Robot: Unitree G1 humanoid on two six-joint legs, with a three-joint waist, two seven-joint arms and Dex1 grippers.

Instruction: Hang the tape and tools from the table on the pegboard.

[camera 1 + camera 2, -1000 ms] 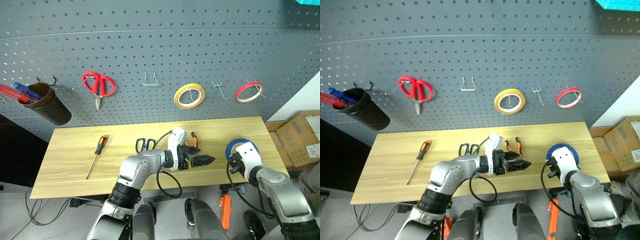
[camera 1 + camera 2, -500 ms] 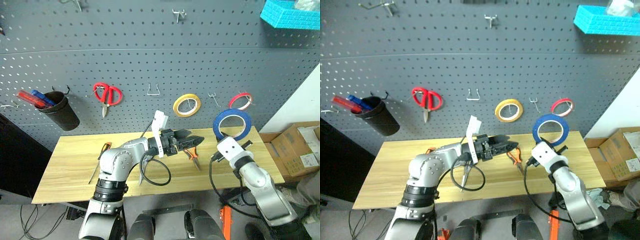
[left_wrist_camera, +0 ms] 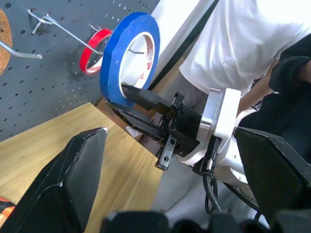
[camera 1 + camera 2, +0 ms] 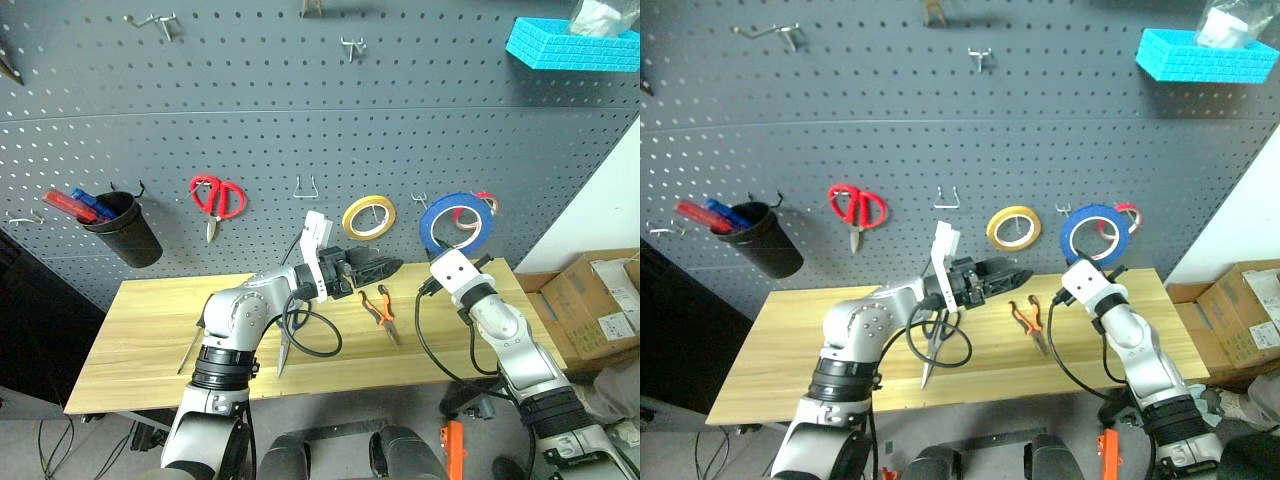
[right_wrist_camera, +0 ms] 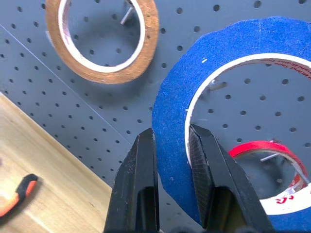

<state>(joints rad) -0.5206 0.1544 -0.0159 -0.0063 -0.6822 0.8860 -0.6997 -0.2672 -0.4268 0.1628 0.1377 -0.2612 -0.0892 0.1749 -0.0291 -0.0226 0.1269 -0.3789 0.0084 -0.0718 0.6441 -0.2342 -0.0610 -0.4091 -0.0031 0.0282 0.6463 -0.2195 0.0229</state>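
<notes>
I should next move my right gripper toward the metal hook (image 4: 419,198) with the blue tape's open hole (image 4: 458,223) facing the pegboard, and let go once the hook is inside the hole.
My right gripper (image 5: 171,133) is shut on the lower rim of the blue tape (image 4: 458,220), holding it upright close to the pegboard (image 4: 300,100). The tape is in front of the red roll, just right of a small metal hook (image 5: 216,86). My left gripper (image 4: 385,268) is open and empty, pointing right above the table (image 4: 130,340). The orange-and-black pliers (image 4: 380,305) lie mid-table. The scissors' blades (image 4: 928,358) stick out below my left forearm, their dark blue handles showing behind its cable. The thin orange-handled tool (image 4: 190,348) lies at the left, partly behind that arm.
Red-handled scissors (image 4: 217,197), a yellow roll (image 4: 367,215) and a red roll (image 4: 488,200) hang on the board, with a bare hook (image 4: 307,185) between them. A black cup (image 4: 125,228) hangs at the left and a blue basket (image 4: 570,40) top right. Cardboard boxes (image 4: 595,300) stand right; a person in white (image 3: 243,43) is nearby.
My right gripper has lifted the blue tape from the table's right end up to the pegboard. My left gripper rose slightly. The head camera has tilted upward.
</notes>
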